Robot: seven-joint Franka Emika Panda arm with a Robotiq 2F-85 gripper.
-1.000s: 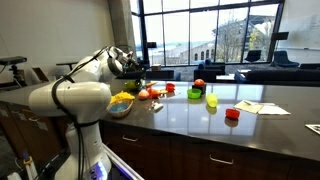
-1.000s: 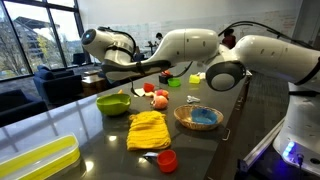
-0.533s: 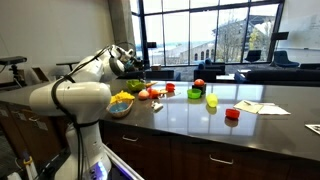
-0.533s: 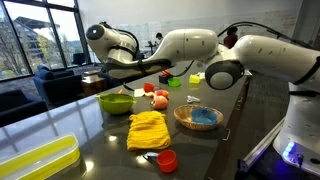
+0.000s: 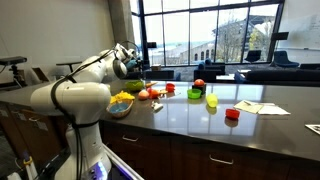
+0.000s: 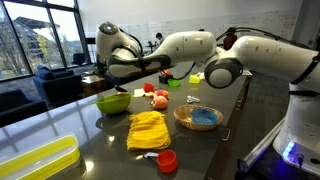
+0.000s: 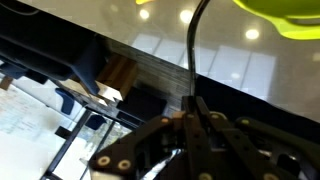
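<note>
My gripper should keep lowering the black rod (image 7: 192, 45), which reaches past my fingers above the open lime-green bowl (image 6: 114, 103), and let go once the rod's end rests inside the bowl.
My gripper (image 7: 192, 118) has its fingers pressed together. A thin black curved rod (image 7: 190, 45) runs out from between the fingertips, and I cannot tell what it belongs to. In both exterior views the gripper (image 5: 133, 67) (image 6: 100, 72) hangs above the dark countertop, close over a lime-green bowl (image 6: 113, 103) (image 5: 136, 87). The bowl's rim shows at the top right of the wrist view (image 7: 285, 15).
On the counter lie a yellow cloth (image 6: 148, 129), a wicker bowl with something blue in it (image 6: 198, 118), red and orange fruit (image 6: 157, 98), a red cup (image 6: 167, 160), a green cup (image 5: 211, 100), a red cup (image 5: 232, 114) and papers (image 5: 262, 107). A yellow tray (image 6: 38, 160) sits at the near edge.
The wrist and gripper have swung a little sideways and upward above the green bowl. The things on the counter have not moved.
</note>
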